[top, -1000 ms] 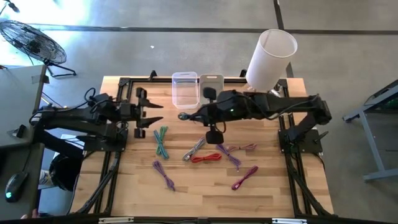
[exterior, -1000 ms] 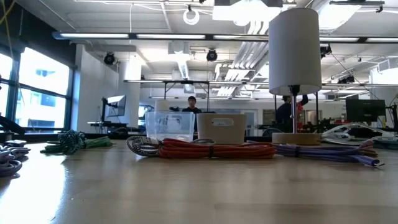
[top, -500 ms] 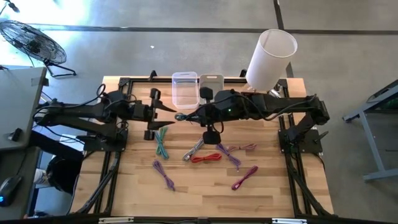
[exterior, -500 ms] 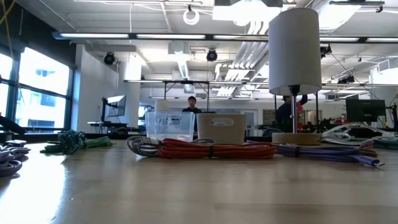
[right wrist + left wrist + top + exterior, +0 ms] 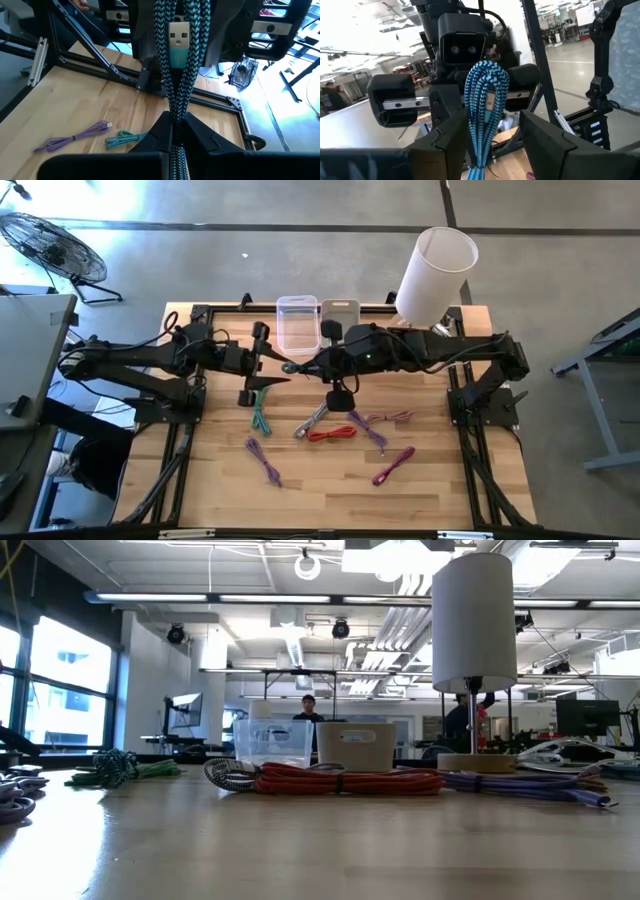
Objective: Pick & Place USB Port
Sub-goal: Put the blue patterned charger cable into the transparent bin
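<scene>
The robot's right gripper is holding the USB cable, but the clear bin (image 5: 298, 326) is on the left gripper's side, so next the left gripper grabs the coil's loose end (image 5: 481, 127).
My right gripper (image 5: 304, 366) is shut on a coiled teal-and-dark braided USB cable (image 5: 176, 60). It holds the cable in the air above the table's far middle, with the USB plug (image 5: 179, 37) showing in the coil. My left gripper (image 5: 279, 368) is open. Its two fingers (image 5: 451, 142) stand on either side of the coil's free end (image 5: 486, 95), and I cannot tell whether they touch it. Neither gripper shows in the low view. My right gripper pinches the coiled cable between its two fingers at one end of the bundle (image 5: 175, 125). The fingers lie level, coming from the table's right, and run along the bundle. The coil sticks out past the fingertips toward the left gripper, clear of the table.
Loose cables lie on the wooden table: green (image 5: 260, 408), grey (image 5: 312, 420), red (image 5: 332, 434), two purple (image 5: 265, 460) (image 5: 385, 423) and magenta (image 5: 393, 465). At the far edge stand a clear bin (image 5: 298, 323), a white bin (image 5: 340, 313) and a white cylinder (image 5: 435, 272).
My left gripper has moved toward the table's right, up to the cable held by my right gripper. Its open fingers now stand around the coil's free end. My right gripper and the cable have stayed almost still.
</scene>
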